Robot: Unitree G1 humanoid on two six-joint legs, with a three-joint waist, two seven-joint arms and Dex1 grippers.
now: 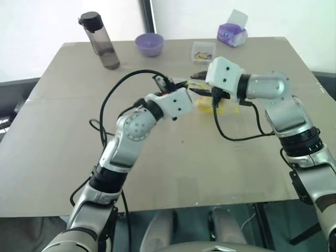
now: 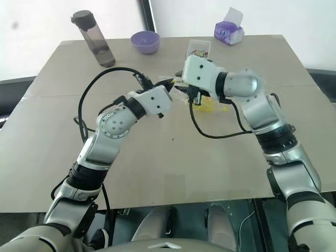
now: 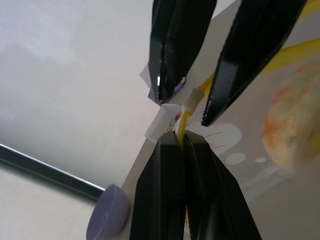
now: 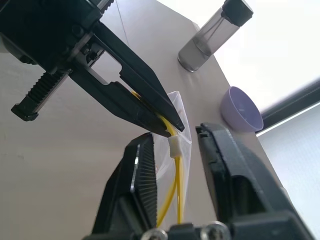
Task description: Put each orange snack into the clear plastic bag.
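The bag's yellow seal forks (image 4: 175, 186) past the white slider (image 4: 175, 146), so I expect the slider to slide along and zip the seal closed when the robot pulls.
The clear plastic bag (image 1: 227, 107) hangs in the air under my right wrist, and its yellow seal strip (image 4: 175, 186) runs between the two grippers. My left gripper (image 3: 182, 141) is shut on that strip just below a small white slider (image 4: 175, 147). My right gripper (image 4: 175, 134) faces it from the other side. It is open, one finger on each side of the strip and slider, without pinching them. A rounded orange-and-cream lump (image 3: 294, 125) shows blurred through the bag's film. I cannot tell whether it is an orange snack.
A dark water bottle (image 1: 102, 42), a purple bowl (image 1: 149, 44), a small clear box of colourful bits (image 1: 202, 51) and a purple tissue pack (image 1: 232, 32) stand along the far side of the tan table (image 1: 63, 136). Black cables loop from both wrists.
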